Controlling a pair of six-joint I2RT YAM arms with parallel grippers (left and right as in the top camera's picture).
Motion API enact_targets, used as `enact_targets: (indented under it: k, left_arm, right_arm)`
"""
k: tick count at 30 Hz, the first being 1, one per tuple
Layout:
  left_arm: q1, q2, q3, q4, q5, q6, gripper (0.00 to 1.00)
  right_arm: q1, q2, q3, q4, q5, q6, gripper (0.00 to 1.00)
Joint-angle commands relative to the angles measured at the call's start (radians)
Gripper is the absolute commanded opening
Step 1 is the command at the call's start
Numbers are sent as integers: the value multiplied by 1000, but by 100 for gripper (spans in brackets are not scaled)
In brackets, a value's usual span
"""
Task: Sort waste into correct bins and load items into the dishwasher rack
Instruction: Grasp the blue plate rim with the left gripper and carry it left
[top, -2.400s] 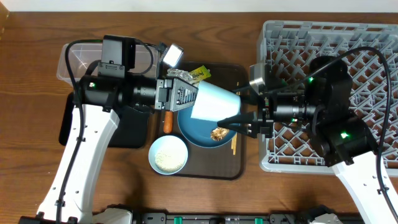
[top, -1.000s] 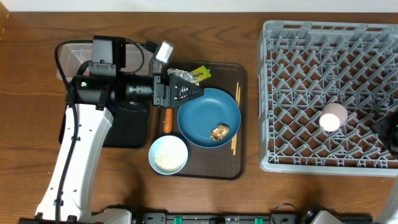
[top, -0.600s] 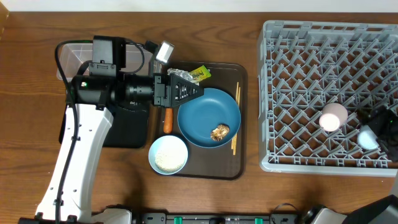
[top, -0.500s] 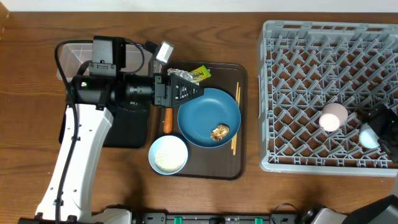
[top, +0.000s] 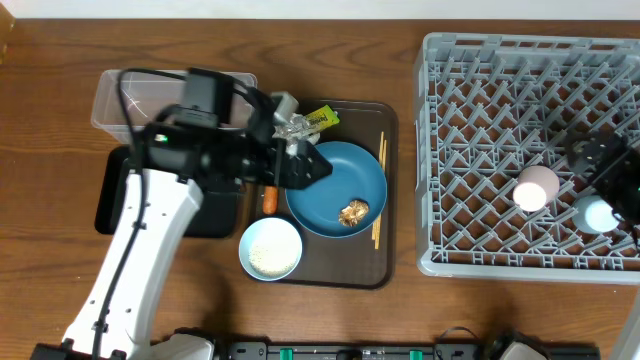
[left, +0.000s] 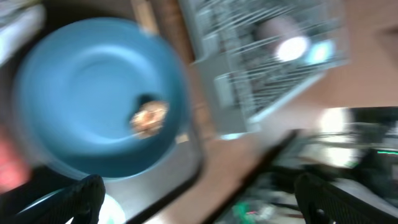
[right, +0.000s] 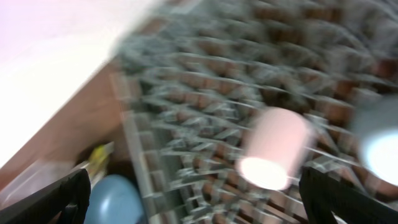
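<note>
The dark-blue plate has a brown food lump (top: 353, 212) on it, so my left gripper should tip the lump into the black tray (top: 211, 214) before my right gripper puts the plate in the rack.
My left gripper (top: 312, 168) (left: 199, 208) hangs open and empty over the left rim of the dark-blue plate (top: 335, 185) (left: 81, 87), which carries a brown food lump (top: 352, 212) (left: 148, 118). The white bowl (top: 270, 250) of rice sits below it, with a carrot stick (top: 268, 198) to its left. Sachet (top: 322, 117), foil (top: 290, 126) and chopsticks (top: 379, 190) lie on the brown tray (top: 390, 270). In the rack (top: 480, 120) (right: 199, 87) lie the pink cup (top: 536, 188) (right: 273, 146) and the light-blue cup (top: 598, 213) (right: 379, 149). My right gripper (top: 603, 172) (right: 199, 205) stands open just above them, holding nothing.
A clear tub (top: 108, 100) and a black tray (top: 112, 205) sit at the far left, partly under my left arm. Both wrist views are motion-blurred. The rack's near wall (top: 500, 265) stands between the brown tray and the cups.
My right gripper opened and left the light-blue cup in the rack beside the pink cup, then drew back. My left arm swung, bringing its gripper down toward the plate's left rim.
</note>
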Motion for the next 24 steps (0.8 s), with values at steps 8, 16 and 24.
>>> enact_targets:
  k: [8, 16, 24]
  left_arm:
    - [-122, 93, -150, 53, -579, -142, 86]
    - [-134, 285, -183, 195, -591, -140, 56]
    - [-151, 430, -183, 290, -591, -125, 33]
  right_arm:
    - [118, -45, 10, -23, -69, -39, 99]
    - [118, -38, 10, -39, -43, -39, 99]
    - [118, -27, 10, -58, -9, -40, 99]
